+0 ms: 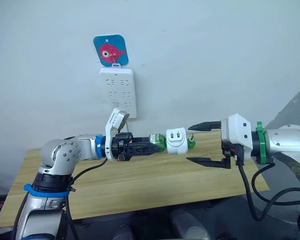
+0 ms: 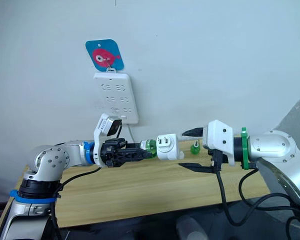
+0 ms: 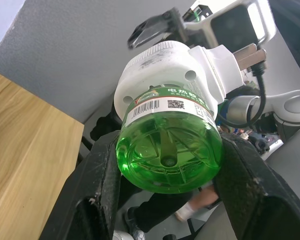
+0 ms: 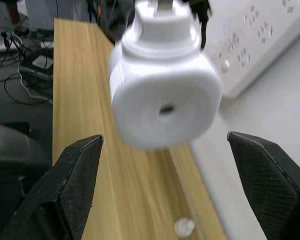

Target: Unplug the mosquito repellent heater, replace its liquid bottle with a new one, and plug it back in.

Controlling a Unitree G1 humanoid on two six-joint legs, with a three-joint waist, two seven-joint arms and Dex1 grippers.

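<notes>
The long white power strip (image 1: pixel 119 92) is hanging from the sticker hook by its top loop (image 1: pixel 116 65), so it will lean sideways when I push the heater in.
The white mosquito repellent heater (image 1: pixel 176 141) is in the air above the table, away from the wall, with a green liquid bottle (image 1: pixel 158 142) still attached to it. My left gripper (image 1: pixel 157 144) is shut on that bottle (image 3: pixel 170 145), its fingers on either side. My right gripper (image 1: pixel 190 144) is open just right of the heater, one finger above and one below, not touching it. In the right wrist view the heater's round vent face (image 4: pixel 165 95) sits between those fingers. A second small green bottle (image 2: pixel 195 148) stands on the table behind the right gripper.
A long white power strip (image 1: pixel 118 91) hangs on the wall under a blue and pink sticker hook (image 1: pixel 110 50), above the wooden table (image 1: pixel 140 185). A black cable (image 1: pixel 247 192) hangs from my right wrist past the table's right front edge.
</notes>
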